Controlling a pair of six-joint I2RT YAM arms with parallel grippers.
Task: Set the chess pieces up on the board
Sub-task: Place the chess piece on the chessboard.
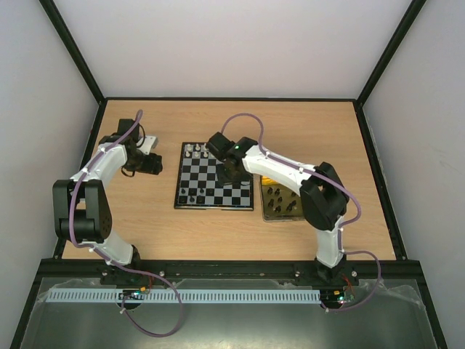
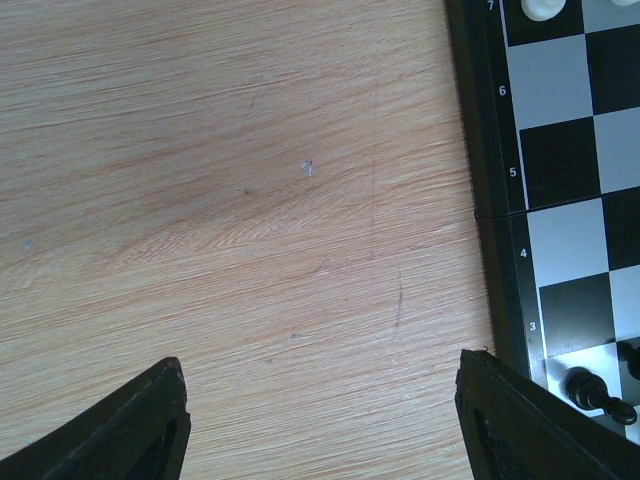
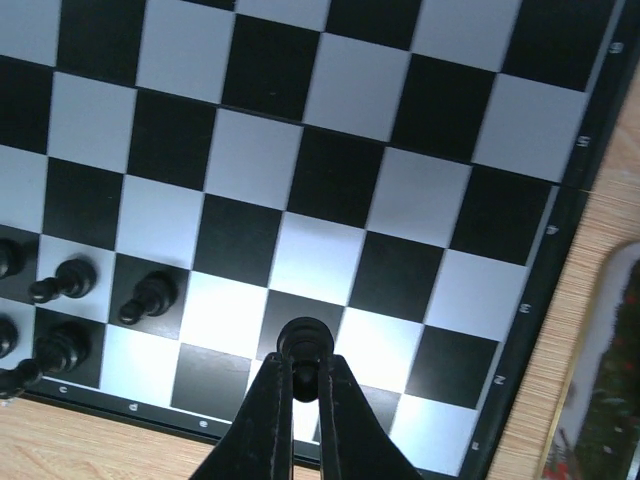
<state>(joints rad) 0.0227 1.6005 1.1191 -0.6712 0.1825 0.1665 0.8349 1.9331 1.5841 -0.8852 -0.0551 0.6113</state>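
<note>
The upright black pawn in my right gripper keeps moving to the white square point(image 3: 222, 315) beside the nearest standing black pawn point(image 3: 150, 297) until the upright pawn's base touches that square, because the square is empty.
The board point(image 1: 215, 177) lies mid-table, its squares filling the right wrist view point(image 3: 330, 180). My right gripper point(image 3: 305, 378) hangs low over its near rows, shut on a black chess piece point(image 3: 303, 340); from above its fingers are hidden under the wrist point(image 1: 234, 169). Black pieces point(image 1: 193, 194) stand at the board's near-left corner, among them two pawns point(image 3: 150, 295) point(image 3: 65, 280). White pieces point(image 1: 195, 151) line the far-left corner. My left gripper point(image 2: 322, 385) is open over bare wood left of the board's rim point(image 2: 485, 200), holding nothing, a black piece point(image 2: 590, 388) just right of it.
A yellow-lined tin point(image 1: 282, 198) holding several dark pieces sits against the board's right side, its edge visible point(image 3: 600, 370). The left arm point(image 1: 109, 156) curves along the table's left side. Black frame rails border the wooden table point(image 1: 138, 211).
</note>
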